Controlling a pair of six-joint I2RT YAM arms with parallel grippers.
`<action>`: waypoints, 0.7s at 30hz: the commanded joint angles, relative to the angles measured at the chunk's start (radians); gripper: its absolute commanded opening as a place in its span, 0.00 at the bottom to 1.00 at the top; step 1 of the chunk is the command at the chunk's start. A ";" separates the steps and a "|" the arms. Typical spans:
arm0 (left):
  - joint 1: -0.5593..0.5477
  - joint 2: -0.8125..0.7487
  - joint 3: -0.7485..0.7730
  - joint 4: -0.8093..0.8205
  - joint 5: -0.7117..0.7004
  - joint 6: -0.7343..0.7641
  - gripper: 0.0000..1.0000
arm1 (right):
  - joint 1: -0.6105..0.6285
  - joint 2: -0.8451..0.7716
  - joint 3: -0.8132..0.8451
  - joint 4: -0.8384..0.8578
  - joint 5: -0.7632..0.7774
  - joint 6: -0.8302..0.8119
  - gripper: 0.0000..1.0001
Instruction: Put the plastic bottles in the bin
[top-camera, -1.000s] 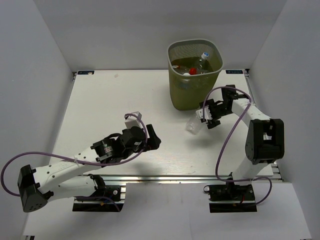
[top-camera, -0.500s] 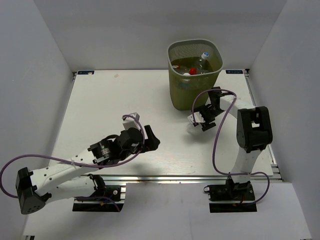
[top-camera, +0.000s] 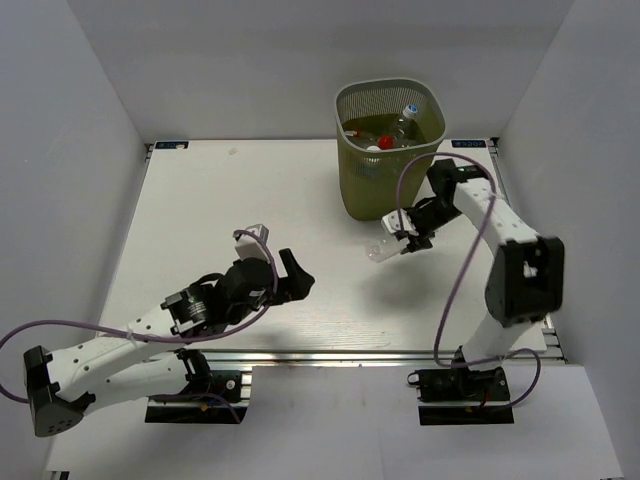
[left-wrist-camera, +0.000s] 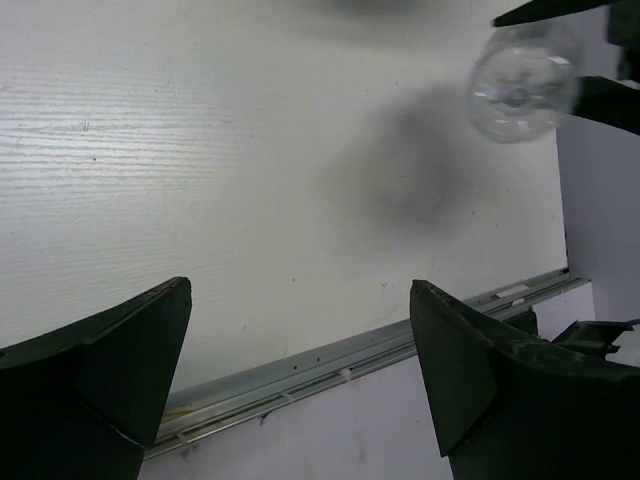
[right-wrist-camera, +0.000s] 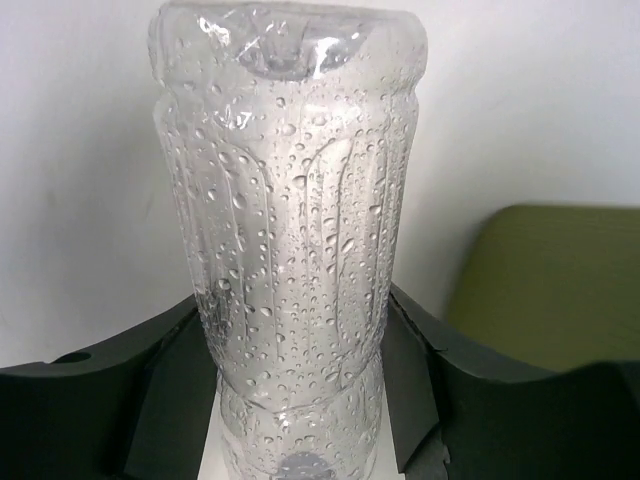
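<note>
My fingers are across the clear plastic bottle's body (top-camera: 383, 247) and the bin's opening (top-camera: 386, 117) is open, so my right gripper goes on lifting past the bin's rim and lets go over the bin's opening.
My right gripper (top-camera: 408, 236) is shut on a clear plastic bottle (top-camera: 384, 248) and holds it above the table, just in front of the olive-green bin (top-camera: 389, 150). In the right wrist view the bottle (right-wrist-camera: 290, 240) is beaded with droplets and stands between my fingers (right-wrist-camera: 130, 400), with the bin's wall (right-wrist-camera: 545, 285) at the right. Several bottles lie inside the bin: one with a red cap (top-camera: 386, 142), one with a blue-and-white cap (top-camera: 410, 110). My left gripper (top-camera: 292, 275) is open and empty over the table's front middle; its view shows the held bottle (left-wrist-camera: 520, 85) far off.
The table's front metal rail (left-wrist-camera: 330, 365) runs under my left gripper. White walls enclose the table on the left, back and right. The right arm's purple cable (top-camera: 455, 270) loops over the table's right side.
My right gripper has lifted the bottle off the table and swung slightly up and back toward the bin. My left arm has drawn back a little toward the left.
</note>
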 joint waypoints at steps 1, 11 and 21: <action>-0.001 -0.058 -0.018 0.026 -0.038 0.054 1.00 | 0.032 -0.227 0.034 -0.143 -0.305 0.053 0.04; -0.001 -0.070 -0.018 0.108 -0.042 0.123 1.00 | 0.061 -0.430 0.037 1.336 -0.262 1.729 0.00; -0.001 -0.061 -0.038 0.142 -0.014 0.125 1.00 | 0.030 -0.249 0.209 1.742 0.034 2.041 0.00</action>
